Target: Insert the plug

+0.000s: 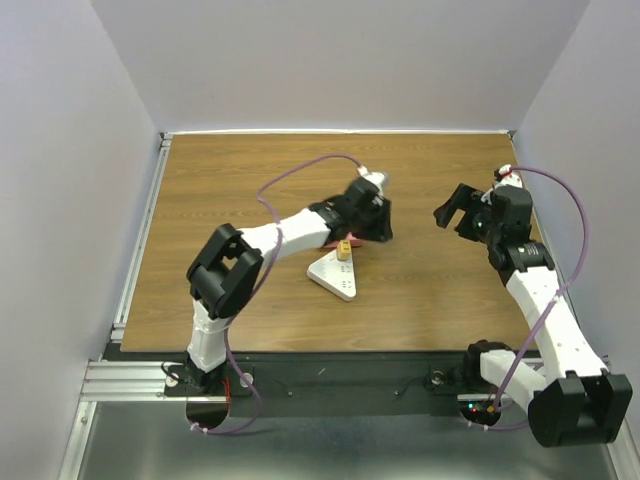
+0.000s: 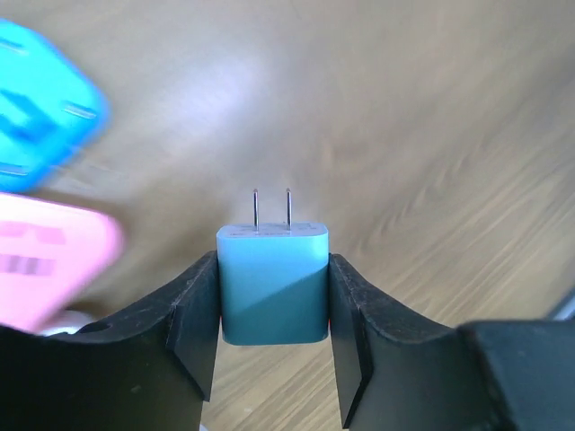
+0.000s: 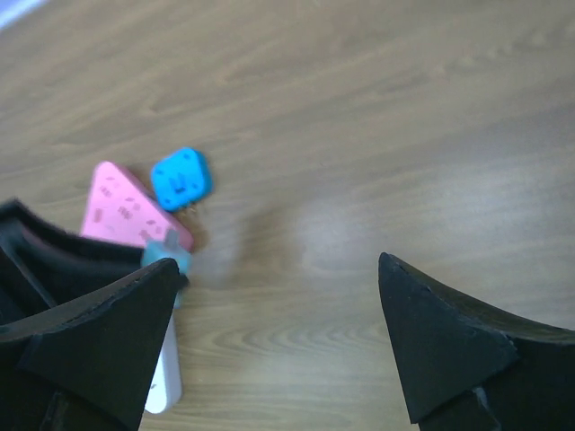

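Note:
The white block (image 1: 334, 276) is only sitting loose on open wood (image 1: 372, 292), so I expect the block to slide and turn when I push the teal plug into it.
My left gripper (image 2: 274, 280) is shut on a teal two-prong plug (image 2: 273, 285), its metal prongs pointing away from the wrist, above the wood table. In the top view the left gripper (image 1: 370, 222) hovers just behind a white triangular socket block (image 1: 335, 276). A pink triangular socket block (image 3: 119, 210) and a small blue square plug with fold-out prongs (image 3: 181, 177) lie close by; both show in the left wrist view, the blue one (image 2: 36, 108) and the pink one (image 2: 45, 260), left of the teal plug. My right gripper (image 1: 455, 212) is open and empty, to the right.
A small orange plug (image 1: 343, 249) sits in the white block's far end. The white block's edge shows in the right wrist view (image 3: 163, 377). Purple cables loop from both arms. An aluminium rail (image 1: 140, 240) runs along the table's left edge. White walls enclose the table.

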You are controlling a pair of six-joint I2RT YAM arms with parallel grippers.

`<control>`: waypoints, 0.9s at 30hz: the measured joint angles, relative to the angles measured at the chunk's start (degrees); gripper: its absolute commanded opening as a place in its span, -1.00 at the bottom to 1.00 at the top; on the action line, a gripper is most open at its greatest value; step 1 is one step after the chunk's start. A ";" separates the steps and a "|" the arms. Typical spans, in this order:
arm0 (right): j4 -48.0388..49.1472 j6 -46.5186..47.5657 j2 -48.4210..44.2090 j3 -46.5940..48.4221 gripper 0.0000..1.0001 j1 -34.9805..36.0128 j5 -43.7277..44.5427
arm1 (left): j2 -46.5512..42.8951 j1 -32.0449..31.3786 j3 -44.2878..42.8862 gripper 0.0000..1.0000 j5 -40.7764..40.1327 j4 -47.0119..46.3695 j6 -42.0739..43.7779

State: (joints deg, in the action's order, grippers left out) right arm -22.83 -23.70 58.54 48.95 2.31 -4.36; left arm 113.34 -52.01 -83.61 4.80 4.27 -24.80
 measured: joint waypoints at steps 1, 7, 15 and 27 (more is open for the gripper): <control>1.60 0.04 -1.27 -0.55 0.89 0.00 -0.96 | -0.87 1.90 0.02 -1.00 1.16 -0.42 -2.51; 9.81 0.37 -2.84 -2.99 0.83 1.68 -5.81 | -7.52 11.61 2.38 -1.00 4.55 -7.17 -17.07; 15.65 0.44 -1.31 -3.69 0.82 13.53 -3.85 | -15.04 11.10 15.37 -1.00 7.93 -21.75 -38.03; 21.90 1.29 6.80 -2.47 0.81 26.27 2.84 | -17.55 10.86 21.35 -1.00 6.75 -30.53 -51.30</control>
State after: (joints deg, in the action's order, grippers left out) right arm -0.93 -22.41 65.34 46.48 28.58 -1.52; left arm 95.79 -41.15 -62.26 11.55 -26.26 -76.09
